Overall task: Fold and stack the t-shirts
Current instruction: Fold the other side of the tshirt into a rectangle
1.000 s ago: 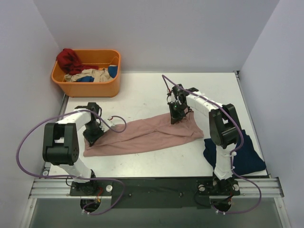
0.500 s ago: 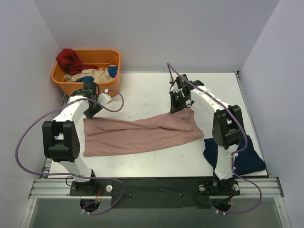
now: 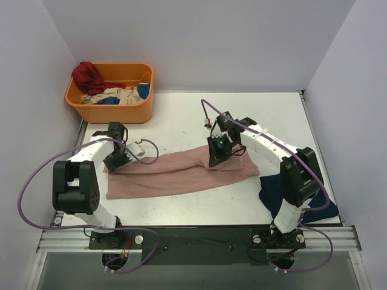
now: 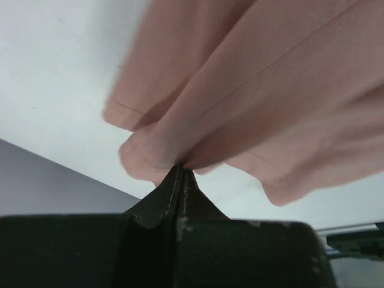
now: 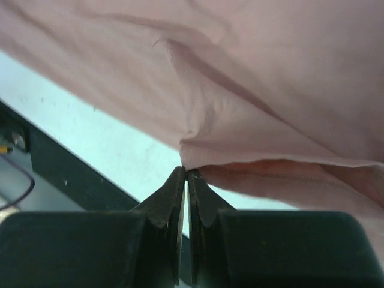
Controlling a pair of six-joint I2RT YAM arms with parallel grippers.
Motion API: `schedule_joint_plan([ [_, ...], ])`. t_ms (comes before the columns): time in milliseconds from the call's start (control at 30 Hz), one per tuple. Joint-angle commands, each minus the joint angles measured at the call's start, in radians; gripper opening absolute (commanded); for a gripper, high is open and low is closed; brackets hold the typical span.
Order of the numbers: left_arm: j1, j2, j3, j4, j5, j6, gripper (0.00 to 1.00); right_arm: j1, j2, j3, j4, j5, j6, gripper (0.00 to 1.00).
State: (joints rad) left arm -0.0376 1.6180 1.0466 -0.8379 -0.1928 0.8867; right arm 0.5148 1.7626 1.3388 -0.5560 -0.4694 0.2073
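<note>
My right gripper is due to open and straighten the folds at the dusty-pink t-shirt's end (image 3: 228, 175) near the navy t-shirt before folding further, because that end lies bunched.
The dusty-pink t-shirt (image 3: 175, 172) lies stretched across the middle of the table, folded lengthwise into a long band; its print is hidden. My left gripper (image 3: 112, 163) is shut on the shirt's far left corner, and the left wrist view shows pink cloth (image 4: 252, 90) bunched at the closed tips (image 4: 180, 171). My right gripper (image 3: 214, 158) is shut on the shirt's far edge right of centre, and the right wrist view shows a pinched fold (image 5: 252, 108) at the closed tips (image 5: 187, 174). The dark navy t-shirt (image 3: 314, 202) lies folded flat at the near right, partly behind the right arm.
An orange basket (image 3: 115, 110) holding red, beige and blue clothes stands at the back left. Purple cables loop from both arms over the table. A metal rail (image 3: 193, 238) runs along the near edge, and walls close in the left, back and right sides.
Both grippers have carried the shirt's far edge back toward the near side, from the raised far position half a second ago. The pink shirt is now narrower, its far edge laid over.
</note>
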Motion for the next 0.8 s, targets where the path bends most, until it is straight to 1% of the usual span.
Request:
schedule_joint_plan([
  [0, -0.001, -0.058, -0.06, -0.079, 0.026, 0.075, 0.0, 0.027, -0.043, -0.09, -0.055, -0.121, -0.008, 0.0],
  [133, -0.002, -0.032, -0.1, -0.03, 0.004, 0.078, 0.0, 0.036, -0.029, -0.119, -0.045, -0.163, 0.0, 0.0],
  [500, -0.002, 0.022, -0.057, -0.042, -0.036, 0.09, 0.0, 0.045, 0.001, -0.133, -0.03, -0.212, 0.009, 0.0],
  [533, -0.002, 0.023, -0.051, -0.049, -0.034, 0.089, 0.0, 0.045, 0.006, -0.138, -0.03, -0.213, 0.007, 0.05],
  [567, -0.002, 0.025, -0.05, -0.065, -0.031, 0.09, 0.06, 0.047, 0.006, -0.145, -0.031, -0.222, 0.009, 0.09],
  [600, -0.002, 0.025, -0.042, -0.072, -0.028, 0.092, 0.11, 0.047, 0.008, -0.15, -0.032, -0.232, 0.009, 0.2],
  [633, -0.002, 0.025, -0.039, -0.091, -0.027, 0.096, 0.19, 0.05, 0.006, -0.159, -0.035, -0.271, 0.001, 0.23],
  [667, -0.002, 0.025, -0.031, -0.102, -0.025, 0.101, 0.31, 0.053, 0.0, -0.162, -0.039, -0.309, -0.012, 0.31],
  [700, -0.001, 0.023, -0.023, -0.127, -0.023, 0.106, 0.39, 0.059, -0.005, -0.164, -0.057, -0.311, -0.019, 0.35],
  [733, -0.001, 0.026, -0.008, -0.144, -0.019, 0.106, 0.48, 0.062, -0.02, -0.167, -0.067, -0.301, -0.034, 0.42],
  [767, -0.001, 0.029, 0.003, -0.174, -0.011, 0.107, 0.53, 0.063, -0.031, -0.17, -0.08, -0.293, -0.037, 0.45],
])
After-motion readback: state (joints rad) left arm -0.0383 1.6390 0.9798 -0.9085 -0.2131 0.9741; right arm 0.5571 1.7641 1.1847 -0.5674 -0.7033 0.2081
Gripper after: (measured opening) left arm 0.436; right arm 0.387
